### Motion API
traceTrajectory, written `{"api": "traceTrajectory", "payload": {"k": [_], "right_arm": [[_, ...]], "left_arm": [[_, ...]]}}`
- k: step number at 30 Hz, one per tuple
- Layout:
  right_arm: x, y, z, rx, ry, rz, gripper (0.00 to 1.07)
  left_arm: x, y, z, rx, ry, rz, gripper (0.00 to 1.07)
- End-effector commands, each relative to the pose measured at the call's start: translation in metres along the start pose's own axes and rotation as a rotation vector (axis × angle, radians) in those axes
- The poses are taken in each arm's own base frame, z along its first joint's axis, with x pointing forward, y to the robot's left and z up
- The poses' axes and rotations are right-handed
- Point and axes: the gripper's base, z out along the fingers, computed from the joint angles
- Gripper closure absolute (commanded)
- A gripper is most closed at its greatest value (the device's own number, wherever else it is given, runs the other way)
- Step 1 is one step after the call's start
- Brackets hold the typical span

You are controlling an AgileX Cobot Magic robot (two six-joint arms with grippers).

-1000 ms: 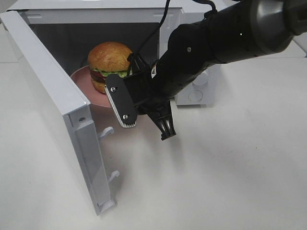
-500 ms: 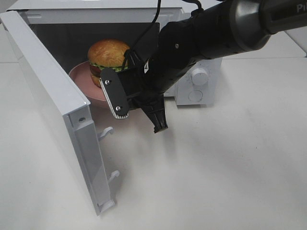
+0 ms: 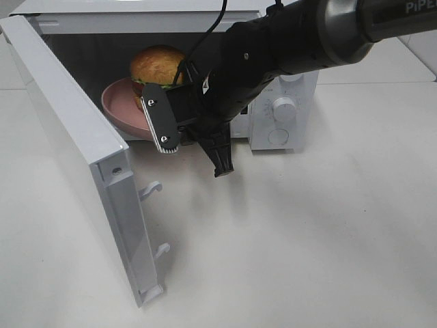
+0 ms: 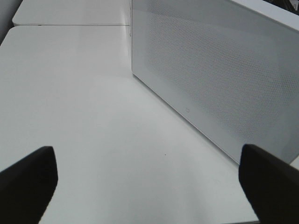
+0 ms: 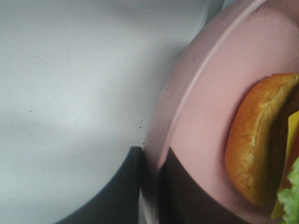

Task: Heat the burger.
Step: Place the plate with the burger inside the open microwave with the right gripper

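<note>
The burger is on the pink plate (image 3: 121,109) in the microwave's opening (image 3: 99,61). My right gripper keeps moving the plate in until it sits all the way inside.
The burger (image 3: 156,64), with its golden-brown bun, sits on a round pink plate (image 3: 123,104) that hangs in the mouth of the open microwave (image 3: 136,20). My right gripper (image 3: 168,130) is shut on the plate's near rim. In the right wrist view the dark fingers of that gripper (image 5: 152,161) pinch the rim of the plate (image 5: 196,102), and the burger (image 5: 257,144) shows bun, cheese and lettuce. My left gripper (image 4: 149,186) is open with nothing between its fingers, beside the microwave's open door (image 4: 210,79). It does not appear in the exterior view.
The microwave door (image 3: 75,137) stands swung wide open on the left, its latch hooks (image 3: 153,188) pointing out. The control knobs (image 3: 283,109) are behind my right arm. White tabletop (image 3: 307,239) stretches in front.
My right arm has carried the plate and burger up and back, from the microwave's opening further into its cavity. The left gripper has stayed open.
</note>
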Motion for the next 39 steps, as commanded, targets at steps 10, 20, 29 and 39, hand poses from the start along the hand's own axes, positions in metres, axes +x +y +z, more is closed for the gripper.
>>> {"api": "traceTrajectory", "payload": {"k": [10,20,29,39], "right_arm": [[-0.001,-0.037,0.009,0.103,0.029,0.064,1.07],[-0.001,-0.046,0.028,0.103,0.043,0.094,1.07],[0.009,-0.052,0.044,0.107,0.059,0.132,1.07],[0.015,-0.056,0.052,0.112,0.067,0.157,1.07]], "left_arm": [[0.001,0.0,0.0,0.007,0.0,-0.005,0.09],[0.001,0.0,0.0,0.003,0.0,-0.002,0.09],[0.001,0.0,0.0,-0.001,0.001,-0.001,0.09],[0.001,0.0,0.0,-0.001,0.001,-0.001,0.09]]}}
